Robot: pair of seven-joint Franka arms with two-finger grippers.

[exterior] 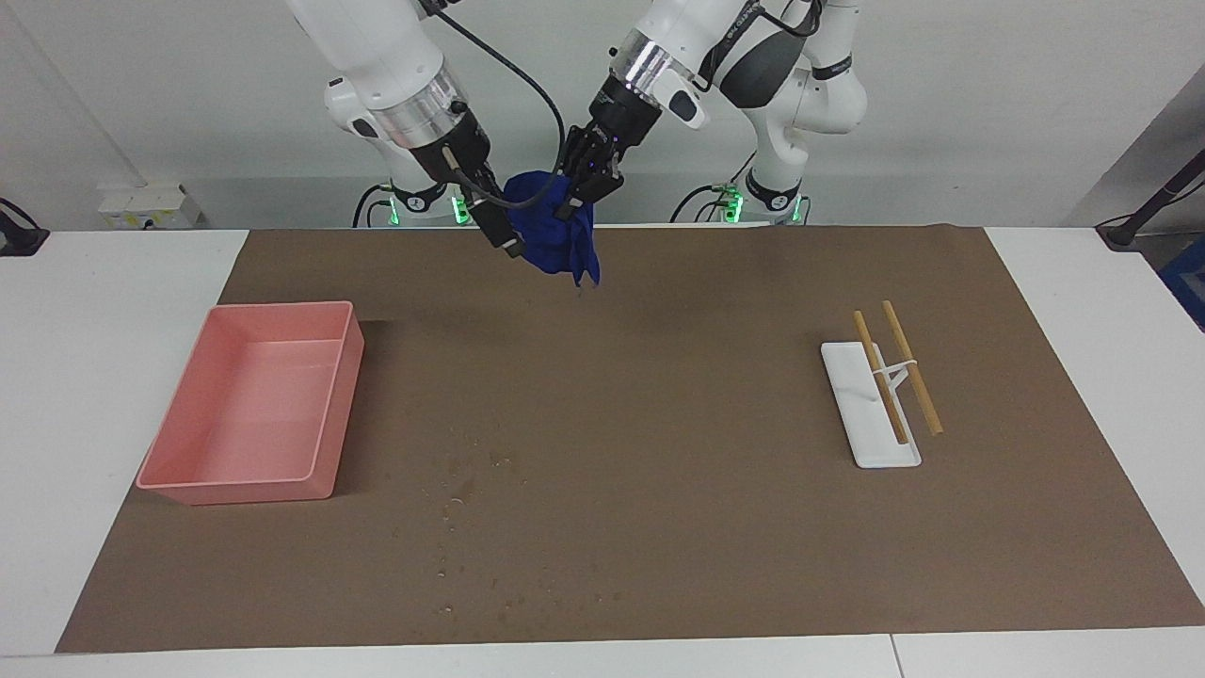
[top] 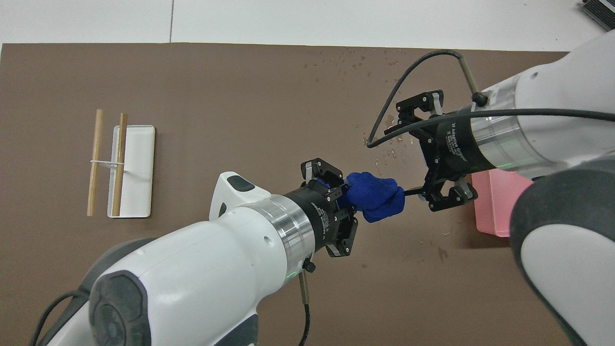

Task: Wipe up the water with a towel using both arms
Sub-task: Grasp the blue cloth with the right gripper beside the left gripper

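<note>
My right gripper will wipe with the blue towel (top: 373,196), and the towel will stay a bunched wad because it is gathered in thick, short folds (top: 387,203).
The blue towel (exterior: 554,240) hangs bunched in the air over the middle of the mat, with my left gripper (exterior: 576,196) shut on its top. From above, the towel (top: 375,197) sticks out of the left gripper (top: 347,194). My right gripper (exterior: 504,235) stands open right beside the towel, toward the right arm's end. One thin finger of the right gripper (top: 406,154) touches the towel's edge. Water (exterior: 463,492) lies as small droplets on the mat, farther from the robots than the towel. More water (top: 356,60) dots the mat's edge farthest from the robots.
A pink tray (exterior: 282,308) sits on the brown mat (exterior: 678,452) toward the right arm's end. A white rack with two wooden sticks (exterior: 875,414) lies toward the left arm's end. White table surrounds the mat.
</note>
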